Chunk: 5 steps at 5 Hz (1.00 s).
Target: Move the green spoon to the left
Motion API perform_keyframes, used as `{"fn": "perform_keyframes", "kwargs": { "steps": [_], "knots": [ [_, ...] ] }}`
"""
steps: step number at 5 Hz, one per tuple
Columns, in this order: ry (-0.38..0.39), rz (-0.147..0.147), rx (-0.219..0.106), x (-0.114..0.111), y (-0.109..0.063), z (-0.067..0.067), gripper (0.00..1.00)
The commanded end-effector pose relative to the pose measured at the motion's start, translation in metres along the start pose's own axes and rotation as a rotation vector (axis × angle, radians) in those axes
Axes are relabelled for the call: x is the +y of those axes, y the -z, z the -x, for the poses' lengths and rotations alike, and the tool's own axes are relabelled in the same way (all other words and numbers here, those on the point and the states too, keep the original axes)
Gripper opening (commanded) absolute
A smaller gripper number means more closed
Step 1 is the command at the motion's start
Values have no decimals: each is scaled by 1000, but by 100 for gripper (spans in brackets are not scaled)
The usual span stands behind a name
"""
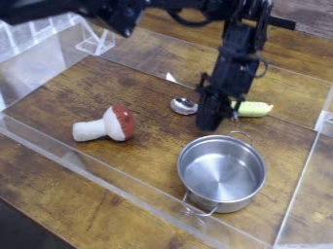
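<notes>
My gripper needs to lift clear, open and take the green spoon by its silver bowl (184,105), because my shut fingers stand past the spoon's neck, toward the pot.
The green spoon (255,109) lies on the wooden table right of centre, its silver bowl to the left and its yellow-green handle to the right. My gripper (208,119) comes down from above with its dark fingers shut, right in front of the spoon's neck. It hides the part between the bowl and the handle. I cannot tell whether the fingers pinch the spoon or only press against it.
A red-capped white toy mushroom (104,124) lies on its side at the left. A round steel pot (221,171) stands just in front of the gripper. Clear plastic walls (92,170) fence the table along the front and sides.
</notes>
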<state>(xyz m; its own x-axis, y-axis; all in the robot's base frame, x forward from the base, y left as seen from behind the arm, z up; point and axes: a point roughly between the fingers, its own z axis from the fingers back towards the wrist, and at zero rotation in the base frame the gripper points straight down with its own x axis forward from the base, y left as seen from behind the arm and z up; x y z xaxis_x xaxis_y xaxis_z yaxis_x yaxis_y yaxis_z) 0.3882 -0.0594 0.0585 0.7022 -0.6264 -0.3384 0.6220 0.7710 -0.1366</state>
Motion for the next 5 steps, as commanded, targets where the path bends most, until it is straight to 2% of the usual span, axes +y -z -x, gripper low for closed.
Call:
{"fn": "perform_keyframes", "kwargs": {
  "steps": [1,2,3,4,5],
  "knots": [
    [-7,-116,-70,1,-71,27,0],
    [-18,-170,-46,8,-95,40,0],
    [64,-185,-56,12,-78,37,100],
    [115,-194,-65,16,-64,34,100],
    [61,-213,-55,18,-77,52,0]
  ]
}}
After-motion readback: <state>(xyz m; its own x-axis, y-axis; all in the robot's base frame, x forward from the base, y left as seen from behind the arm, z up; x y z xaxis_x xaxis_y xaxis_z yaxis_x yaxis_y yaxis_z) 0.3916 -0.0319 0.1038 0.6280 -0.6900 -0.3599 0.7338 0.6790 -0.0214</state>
